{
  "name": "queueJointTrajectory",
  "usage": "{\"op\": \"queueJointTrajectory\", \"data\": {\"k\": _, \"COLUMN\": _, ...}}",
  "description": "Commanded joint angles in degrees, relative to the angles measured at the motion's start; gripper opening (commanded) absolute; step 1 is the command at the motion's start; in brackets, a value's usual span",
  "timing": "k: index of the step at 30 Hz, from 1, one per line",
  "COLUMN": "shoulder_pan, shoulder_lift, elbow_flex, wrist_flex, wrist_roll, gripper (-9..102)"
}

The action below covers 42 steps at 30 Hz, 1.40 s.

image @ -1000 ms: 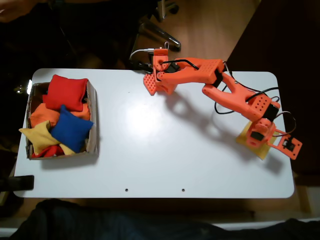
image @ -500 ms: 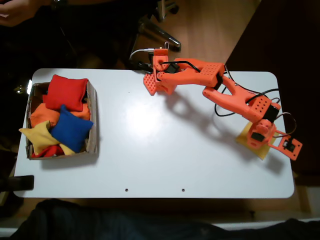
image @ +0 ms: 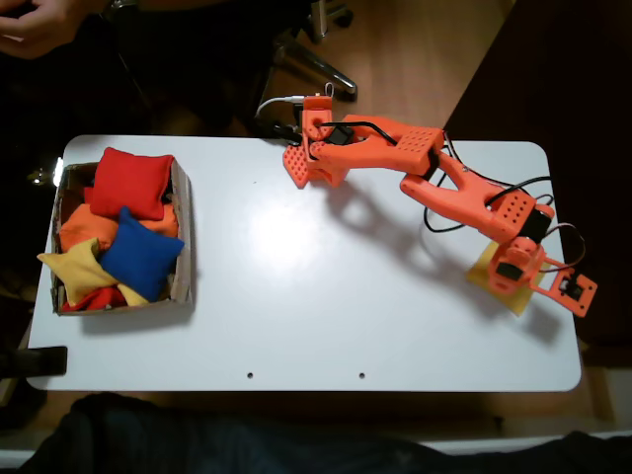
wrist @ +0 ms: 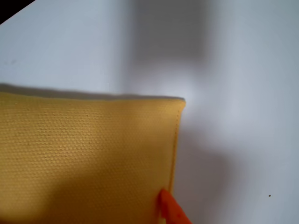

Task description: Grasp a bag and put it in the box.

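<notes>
The golden-yellow bag [image: 515, 300] will fold and bulge around the robot's gripper when the robot lifts the bag, because beanbags in the box [image: 142, 255] slump with soft corners.
The golden-yellow bag [image: 486, 279] lies flat on the white table at its right end, partly under my orange arm. My gripper [image: 541, 286] hangs over the bag's right side, open, the wrist camera's mount sticking out to the right past the bag. In the wrist view the bag [wrist: 84, 158] is very close, and one orange fingertip [wrist: 169, 211] touches its right edge at the bottom. The brown cardboard box [image: 183, 227] stands at the table's left end, far from the gripper.
The box holds a red beanbag [image: 131, 182], an orange one [image: 87, 229], a blue one [image: 140, 254] and a pale yellow one [image: 73, 269]. A person's hand [image: 35, 25] is at the top left. A chair base [image: 318, 61] stands behind the table.
The arm's forearm and gripper have shifted slightly to the right and down over the bag. The beanbags in the box have not moved.
</notes>
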State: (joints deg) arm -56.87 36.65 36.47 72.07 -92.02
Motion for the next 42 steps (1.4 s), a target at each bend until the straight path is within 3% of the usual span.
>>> {"op": "queueJointTrajectory", "data": {"k": 1, "shoulder_pan": -1.7, "shoulder_lift": -0.3, "elbow_flex": 0.4, "wrist_flex": 1.6, "wrist_roll": -0.2, "gripper": 76}}
{"op": "queueJointTrajectory", "data": {"k": 12, "shoulder_pan": -1.5, "shoulder_lift": 0.3, "elbow_flex": -0.2, "wrist_flex": 4.4, "wrist_roll": -0.3, "gripper": 62}}
{"op": "queueJointTrajectory", "data": {"k": 21, "shoulder_pan": -1.6, "shoulder_lift": 0.4, "elbow_flex": -5.1, "wrist_flex": 10.4, "wrist_roll": 0.3, "gripper": 45}}
{"op": "queueJointTrajectory", "data": {"k": 34, "shoulder_pan": -0.9, "shoulder_lift": -0.4, "elbow_flex": -14.0, "wrist_flex": 19.2, "wrist_roll": 0.4, "gripper": 34}}
{"op": "queueJointTrajectory", "data": {"k": 42, "shoulder_pan": -0.7, "shoulder_lift": -0.8, "elbow_flex": -18.5, "wrist_flex": 24.1, "wrist_roll": 0.8, "gripper": 20}}
